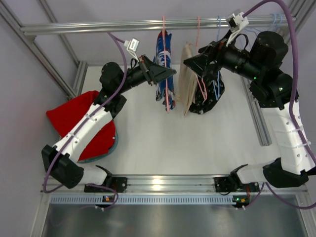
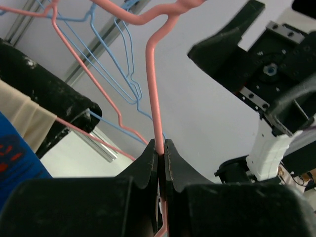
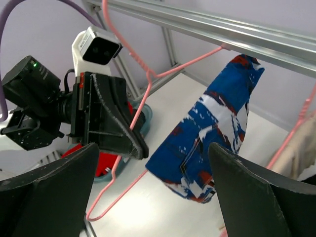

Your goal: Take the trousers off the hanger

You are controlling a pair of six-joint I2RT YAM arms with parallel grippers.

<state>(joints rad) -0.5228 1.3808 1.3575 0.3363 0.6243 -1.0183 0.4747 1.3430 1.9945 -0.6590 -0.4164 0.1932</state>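
Note:
My left gripper is closed on the pink hanger's wire (image 3: 141,106). Next, my right gripper grabs the hanger (image 3: 151,75) near its neck before my left gripper takes the trousers.
The blue trousers (image 1: 163,61) with a white and red pattern hang on a pink hanger (image 1: 166,94) from the top rail. My left gripper (image 1: 173,73) is shut on that hanger's pink wire (image 2: 154,89), just in front of the cloth. The beige trousers (image 1: 186,81) hang beside them on another pink hanger. My right gripper (image 1: 187,62) is open and empty, just above the beige trousers. In the right wrist view its fingers (image 3: 49,197) frame the blue trousers (image 3: 212,133) and the left gripper (image 3: 140,148). A corner of the blue cloth (image 2: 15,165) and of the beige cloth (image 2: 24,118) shows in the left wrist view.
A black garment (image 1: 210,94) hangs right of the beige trousers, with blue wire hangers (image 2: 111,59) on the rail (image 1: 148,24). A red cloth (image 1: 79,121) lies in a teal basket (image 1: 109,150) at the left. Aluminium frame posts border the table.

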